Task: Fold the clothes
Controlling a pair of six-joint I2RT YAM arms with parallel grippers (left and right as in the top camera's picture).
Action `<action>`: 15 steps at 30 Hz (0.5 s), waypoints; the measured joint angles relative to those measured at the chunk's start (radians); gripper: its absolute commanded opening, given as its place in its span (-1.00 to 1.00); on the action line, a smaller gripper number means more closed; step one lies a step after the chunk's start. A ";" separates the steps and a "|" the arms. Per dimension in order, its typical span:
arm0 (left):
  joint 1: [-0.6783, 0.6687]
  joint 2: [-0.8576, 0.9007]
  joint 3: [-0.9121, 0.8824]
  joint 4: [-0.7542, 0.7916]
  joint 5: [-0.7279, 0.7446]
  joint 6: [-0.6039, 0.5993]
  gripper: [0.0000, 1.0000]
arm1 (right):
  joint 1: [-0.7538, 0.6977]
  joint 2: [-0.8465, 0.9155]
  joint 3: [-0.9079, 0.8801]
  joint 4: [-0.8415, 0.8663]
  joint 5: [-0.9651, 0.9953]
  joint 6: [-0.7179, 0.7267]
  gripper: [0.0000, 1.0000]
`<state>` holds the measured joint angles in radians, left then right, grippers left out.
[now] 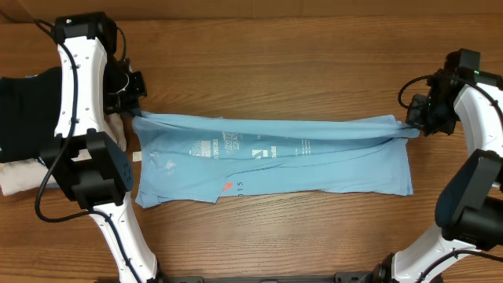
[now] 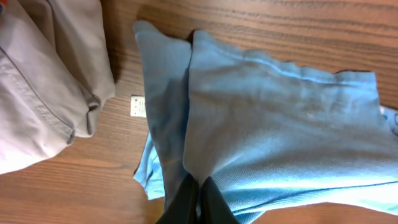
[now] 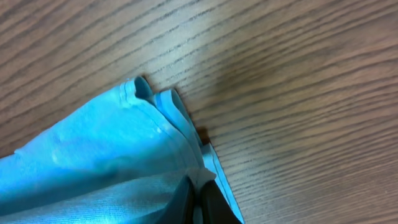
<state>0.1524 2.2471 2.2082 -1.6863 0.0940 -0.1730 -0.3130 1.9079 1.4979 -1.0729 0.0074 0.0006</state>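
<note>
I should keep lowering the T-shirt's corner with my right gripper until the corner rests on the T-shirt's lower layer point(image 1: 393, 169), because the T-shirt's taut top edge point(image 1: 271, 127) is in line with that layer.
The clothes, a sky-blue T-shirt point(image 1: 275, 161), lie stretched across the table as a long band, white print and a bit of red lettering facing up. My left gripper point(image 1: 135, 110) is shut on its upper left corner, and in the left wrist view the dark fingers point(image 2: 198, 202) pinch a fold of the blue fabric point(image 2: 280, 124). At the upper right corner my right gripper point(image 1: 414, 122) is shut on the cloth; the right wrist view has that gripper point(image 3: 200, 202) clamped on a bunched hem of the shirt point(image 3: 112, 155). The top edge is pulled taut between both grippers.
A beige folded garment point(image 2: 43, 87) lies at the table's left, close to the shirt's left edge, with a black folded garment point(image 1: 27, 110) on top of it. A small white tag point(image 2: 138, 106) lies on the wood between the beige garment and the shirt. Bare wooden table point(image 1: 275, 236) surrounds the shirt.
</note>
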 measured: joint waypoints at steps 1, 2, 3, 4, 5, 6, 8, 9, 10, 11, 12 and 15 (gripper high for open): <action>0.000 -0.001 -0.012 0.000 0.001 0.000 -0.92 | 0.000 0.000 0.000 -0.005 0.000 0.000 -0.92; 0.000 -0.002 -0.027 0.000 0.001 0.000 -0.92 | 0.000 0.000 0.000 -0.013 0.000 0.000 -0.92; 0.000 -0.003 -0.044 0.000 0.002 0.000 -0.92 | 0.000 0.000 0.000 -0.020 0.000 0.000 -0.92; 0.000 -0.005 -0.066 0.000 0.002 0.000 -0.92 | 0.000 0.000 0.000 -0.024 0.000 0.000 -0.92; 0.000 -0.005 -0.089 0.000 0.002 0.001 -0.92 | 0.000 0.000 0.000 -0.030 0.000 0.000 -0.92; 0.000 -0.005 -0.112 0.000 0.002 0.005 -0.92 | 0.000 0.000 0.000 -0.037 0.000 0.001 -0.92; 0.000 -0.005 -0.154 -0.001 0.003 0.014 -0.92 | 0.000 0.000 0.000 -0.056 0.000 0.000 -0.92; 0.000 -0.005 -0.174 0.000 0.002 0.019 -0.92 | -0.001 0.000 0.000 -0.066 0.000 0.000 -0.92; 0.000 -0.005 -0.191 0.000 0.002 0.020 -0.92 | -0.001 0.000 0.000 -0.078 0.000 0.000 -0.92; 0.000 -0.005 -0.207 0.000 0.002 0.021 -0.91 | -0.001 0.000 0.000 -0.086 0.000 0.000 -0.92; 0.000 -0.005 -0.221 -0.001 0.002 0.023 -0.92 | -0.001 0.000 0.000 -0.095 0.000 0.000 -0.92; 0.000 -0.005 -0.256 0.000 0.002 0.027 -0.92 | -0.001 0.000 0.000 -0.121 0.000 0.000 -0.91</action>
<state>0.1524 2.2425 1.9522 -1.6867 0.0963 -0.1459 -0.3138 1.9079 1.4979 -1.1934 0.0078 0.0010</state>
